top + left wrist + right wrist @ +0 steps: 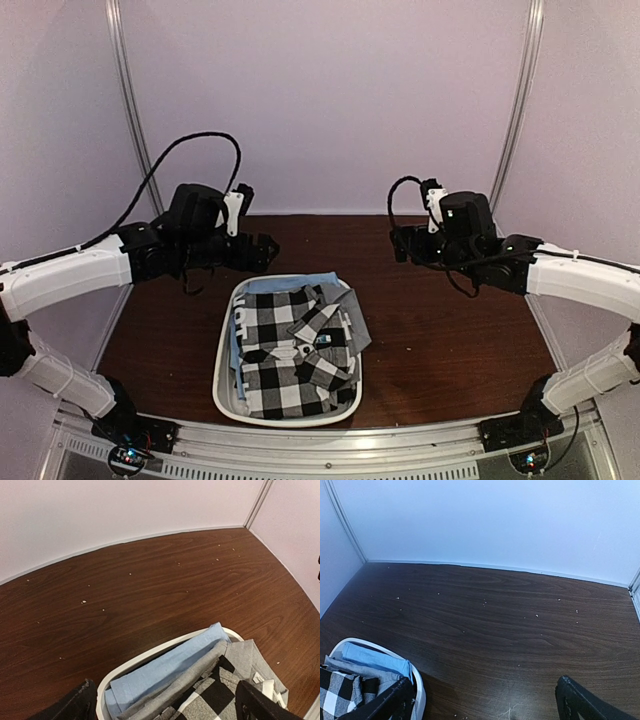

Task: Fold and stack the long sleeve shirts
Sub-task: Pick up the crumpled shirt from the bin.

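Note:
The checked shirt lying free is on top of the grey shirt, so the left gripper carries on moving down to the checked shirt's side edge and closes there.
A black-and-white checked shirt lies crumpled on top in a white oval tub at the table's near middle. A grey shirt with a small label lies under it and hangs over the tub's right rim. Both show in the left wrist view, checked and grey. A light blue cloth lies along the tub's far side. My left gripper is open and empty, above the table behind the tub's far left rim. My right gripper is open and empty, behind and right of the tub.
The dark wooden table stretches around the tub, closed in by pale walls at the back and sides. Small white specks dot the wood. In the right wrist view the tub's rim shows at the lower left.

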`<action>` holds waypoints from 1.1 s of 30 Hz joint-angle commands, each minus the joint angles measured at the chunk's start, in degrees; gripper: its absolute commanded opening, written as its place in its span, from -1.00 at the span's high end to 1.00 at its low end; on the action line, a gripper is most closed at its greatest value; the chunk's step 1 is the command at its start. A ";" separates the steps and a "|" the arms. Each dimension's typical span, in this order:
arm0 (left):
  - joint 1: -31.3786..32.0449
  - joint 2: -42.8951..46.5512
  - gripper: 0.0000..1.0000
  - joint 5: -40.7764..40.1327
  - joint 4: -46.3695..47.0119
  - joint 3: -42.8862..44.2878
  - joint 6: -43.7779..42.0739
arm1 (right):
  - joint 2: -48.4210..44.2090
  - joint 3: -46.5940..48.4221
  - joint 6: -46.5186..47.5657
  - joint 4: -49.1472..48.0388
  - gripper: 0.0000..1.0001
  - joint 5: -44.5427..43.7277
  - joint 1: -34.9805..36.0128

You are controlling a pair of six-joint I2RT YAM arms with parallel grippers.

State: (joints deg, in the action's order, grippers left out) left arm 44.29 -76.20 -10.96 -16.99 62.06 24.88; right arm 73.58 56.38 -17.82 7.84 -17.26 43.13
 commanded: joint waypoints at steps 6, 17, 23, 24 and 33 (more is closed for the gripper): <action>3.70 0.47 -0.95 6.76 -7.44 -0.14 1.81 | 1.26 1.22 2.69 -1.74 -1.00 5.33 0.42; 11.36 4.16 -0.95 4.29 -20.72 -5.15 9.51 | 1.86 1.29 2.73 -1.49 -1.00 8.23 0.55; 12.12 6.72 -0.95 8.29 -21.16 -9.18 11.84 | 3.01 1.28 2.12 -1.63 -1.00 8.77 0.61; 12.37 6.14 -0.95 8.75 -21.15 -9.52 12.16 | 3.05 1.28 2.09 -1.66 -1.00 8.89 0.63; 13.14 -2.45 -0.73 10.14 -16.11 -7.74 11.54 | 2.91 0.80 1.40 -1.68 -1.00 8.52 0.63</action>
State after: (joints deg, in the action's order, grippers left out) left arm 57.30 -74.72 -2.20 -36.88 52.73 36.67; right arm 76.60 56.42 -15.68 6.98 -8.86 43.38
